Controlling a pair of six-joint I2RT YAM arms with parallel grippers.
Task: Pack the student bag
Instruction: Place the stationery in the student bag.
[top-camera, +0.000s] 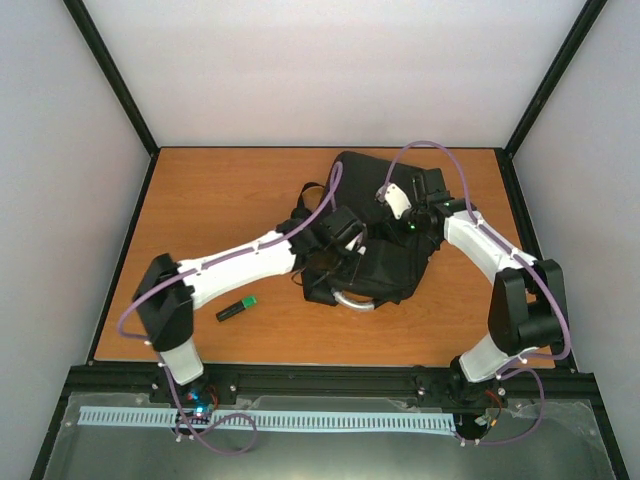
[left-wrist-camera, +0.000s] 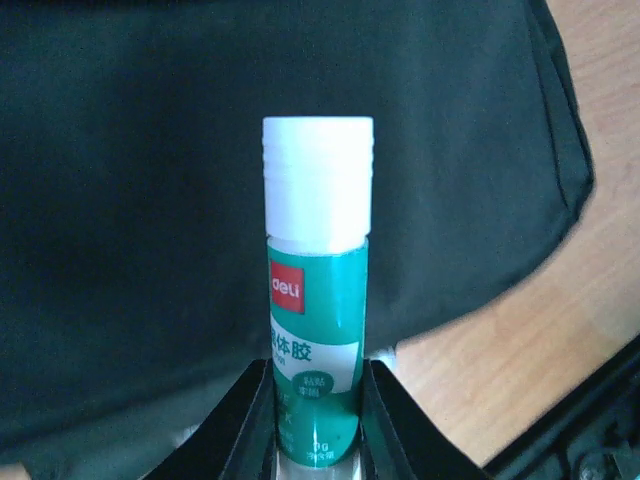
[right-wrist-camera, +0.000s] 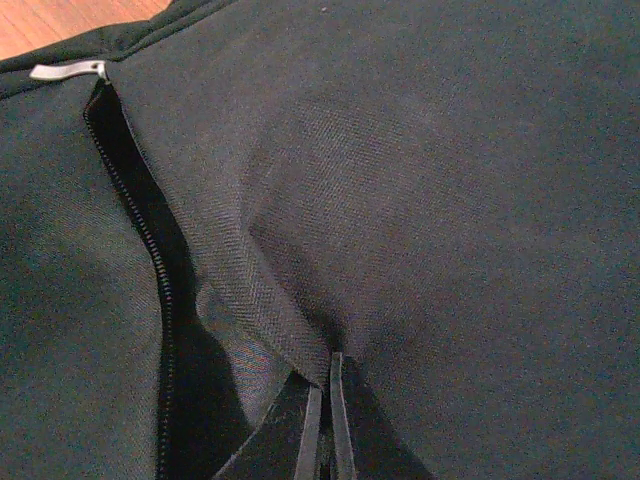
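The bag's fold is held in my right gripper next to the open zip, and my left gripper should keep moving the glue stick cap-first into the bag's opening and then let it go.
The student bag, a large black backpack, lies in the middle of the wooden table, its grey loop handle toward the near side. My left gripper is shut on a green glue stick with a white cap, held upright in front of the bag's black fabric. My right gripper is shut, pinching a fold of the bag's fabric. Beside that fold the zip stands open, and its metal pull lies at the far end. In the top view both grippers are over the bag.
A green marker lies on the table near the left arm's elbow. Black frame posts and pale walls close in the table on three sides. Purple cables loop above both arms.
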